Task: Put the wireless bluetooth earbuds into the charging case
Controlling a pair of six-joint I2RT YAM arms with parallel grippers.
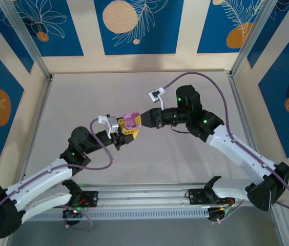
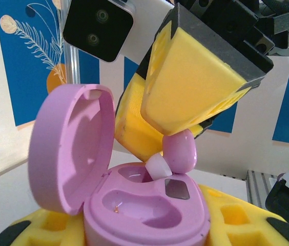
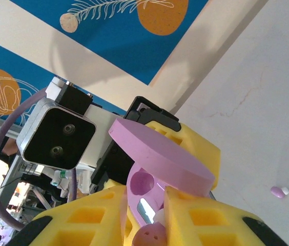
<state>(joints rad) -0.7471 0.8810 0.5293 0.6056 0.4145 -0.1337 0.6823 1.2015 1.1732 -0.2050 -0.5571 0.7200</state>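
The earbud is leaning with its white tip at the far slot's rim (image 2: 158, 166). My right gripper should open, then close its fingers and push the earbud down (image 2: 181, 152).
My left gripper (image 1: 125, 130) is shut on a lilac-pink charging case (image 2: 149, 215) and holds it above the table. The case's lid (image 2: 67, 148) stands open at the left, and two moulded slots show in the base. My right gripper (image 2: 178, 137) comes down from above with a lilac-pink earbud (image 2: 180, 151) pinched between its yellow fingers (image 2: 195, 82). The bud's white tip (image 2: 158, 166) sits at the rim of the far slot, and the bud is tilted. In the right wrist view the same earbud (image 3: 149, 238) sits between my fingertips, under the lid (image 3: 160, 154).
A second lilac earbud (image 3: 277, 191) with a white tip lies loose on the pale table. The left arm's wrist camera (image 3: 57, 136) is close behind the case. Blue patterned walls and aluminium posts (image 1: 29, 46) ring the table.
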